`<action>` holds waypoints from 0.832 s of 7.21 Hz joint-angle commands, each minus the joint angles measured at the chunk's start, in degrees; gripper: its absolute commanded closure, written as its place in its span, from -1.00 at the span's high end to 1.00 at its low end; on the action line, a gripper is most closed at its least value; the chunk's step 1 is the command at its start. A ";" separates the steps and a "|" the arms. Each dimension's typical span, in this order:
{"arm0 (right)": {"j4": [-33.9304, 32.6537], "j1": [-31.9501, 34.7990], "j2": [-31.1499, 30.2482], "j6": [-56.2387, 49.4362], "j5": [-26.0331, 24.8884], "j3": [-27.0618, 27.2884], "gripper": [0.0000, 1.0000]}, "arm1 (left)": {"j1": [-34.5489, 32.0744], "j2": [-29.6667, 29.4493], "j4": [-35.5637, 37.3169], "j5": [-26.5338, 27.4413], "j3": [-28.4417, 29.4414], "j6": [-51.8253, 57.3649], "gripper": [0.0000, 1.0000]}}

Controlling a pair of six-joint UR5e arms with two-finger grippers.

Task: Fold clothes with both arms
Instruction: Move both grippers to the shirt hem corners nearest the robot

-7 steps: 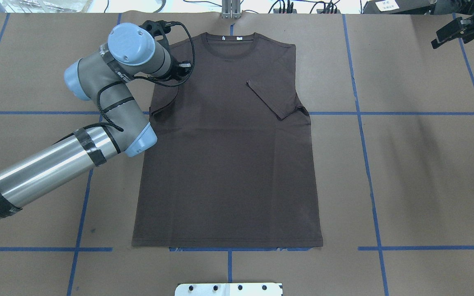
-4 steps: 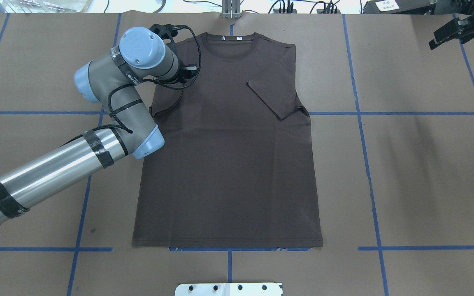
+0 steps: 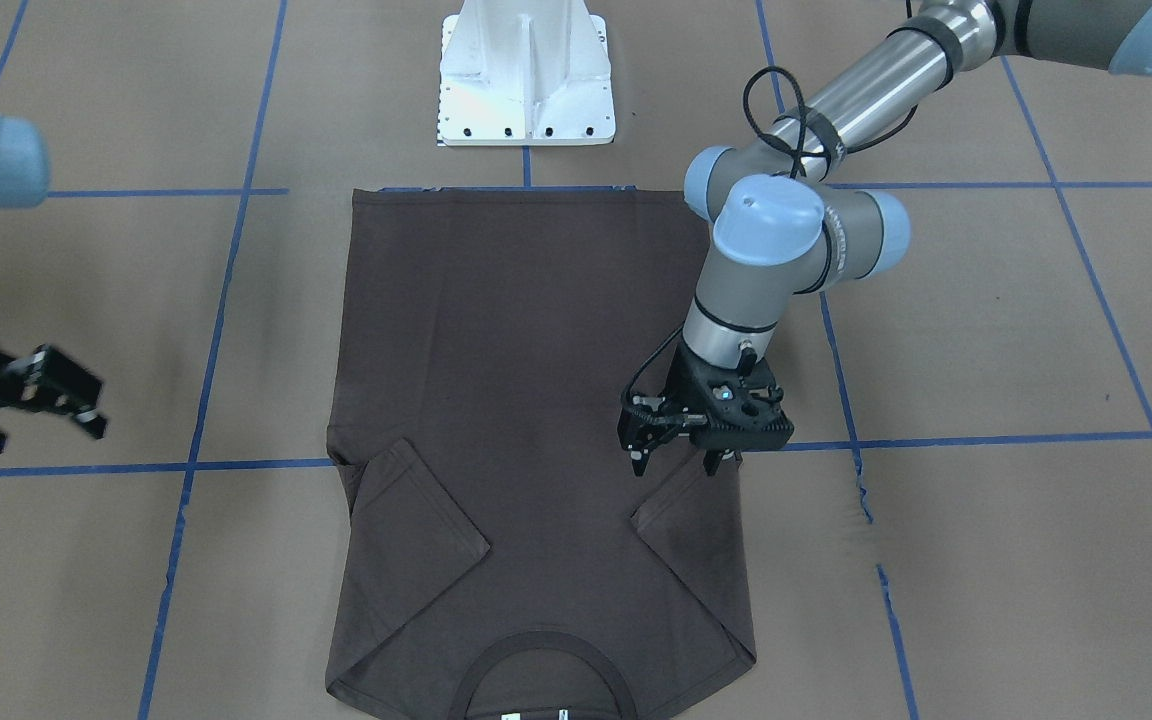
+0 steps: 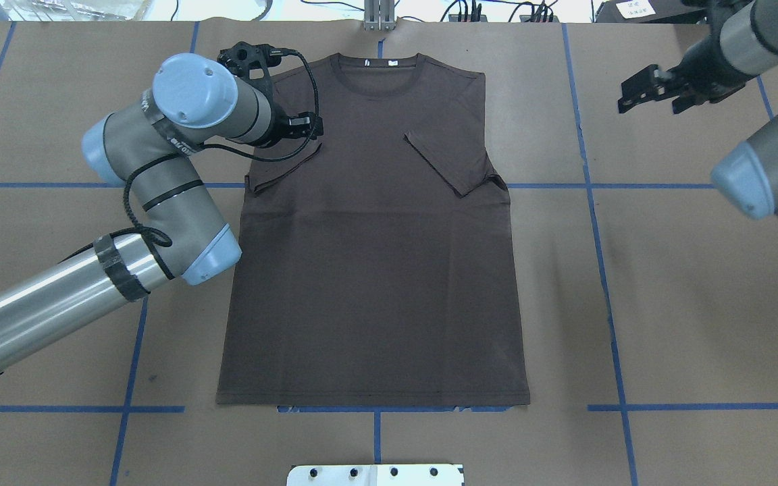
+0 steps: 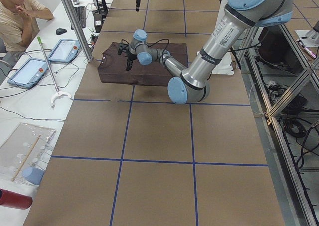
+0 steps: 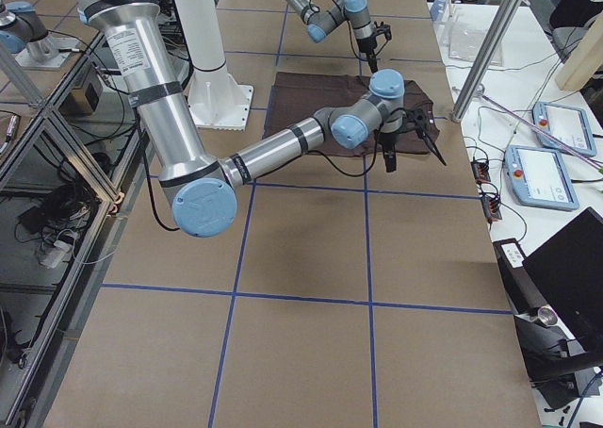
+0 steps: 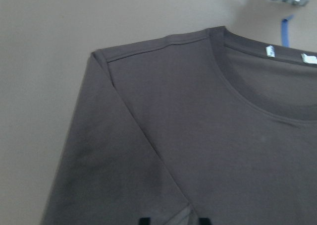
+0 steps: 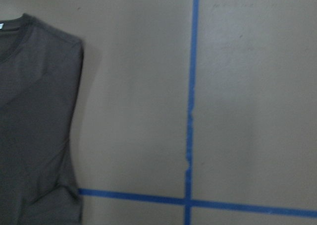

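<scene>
The collar (image 3: 542, 643) reaches out past the sloping shoulders (image 3: 358, 704), so it will still show when I fold the T-shirt's hem over the sleeves.
The dark brown-grey T-shirt (image 4: 375, 270) lies flat on the table, collar at the far edge, with both sleeves folded in over the chest. It also shows in the front-facing view (image 3: 516, 350). My left gripper (image 3: 675, 464) hovers open and empty over the folded left sleeve (image 3: 686, 530). In the overhead view the left gripper (image 4: 308, 133) is partly hidden under its wrist. Its fingertips (image 7: 143, 220) show apart at the bottom of the left wrist view. My right gripper (image 4: 627, 94) is open and empty above bare table, to the right of the shirt, and also shows in the front-facing view (image 3: 96, 405).
The white pedestal base (image 3: 526, 70) stands at the near table edge by the shirt's hem. Blue tape lines (image 4: 591, 185) grid the brown table. A metal post (image 4: 379, 13) stands at the far edge. An operator (image 5: 15, 12) and tablets (image 5: 30, 69) are beyond it.
My left wrist has drawn back to the left, and the left sleeve's folded edge now lies flat on the shirt. My right arm has swung in from the right edge toward the shirt.
</scene>
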 commanded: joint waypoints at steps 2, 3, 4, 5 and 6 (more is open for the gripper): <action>-0.08 -24.70 -9.18 28.82 -19.52 19.84 1.00 | 4.86 12.77 1.98 0.04 -18.90 -0.78 1.00; -0.08 -34.71 -11.29 35.96 -28.47 22.84 1.00 | 8.02 19.17 2.07 0.39 -25.49 -1.31 1.00; -0.08 -42.12 -12.18 40.90 -34.91 24.61 0.99 | 11.62 24.10 2.15 1.61 -30.17 -3.40 1.00; -0.16 -46.28 -12.80 43.82 -37.76 25.15 0.93 | 15.22 27.72 2.16 3.62 -33.35 -7.08 1.00; -0.08 -48.07 -13.50 44.20 -39.53 25.24 0.93 | 20.22 31.85 2.16 6.17 -35.99 -11.90 1.00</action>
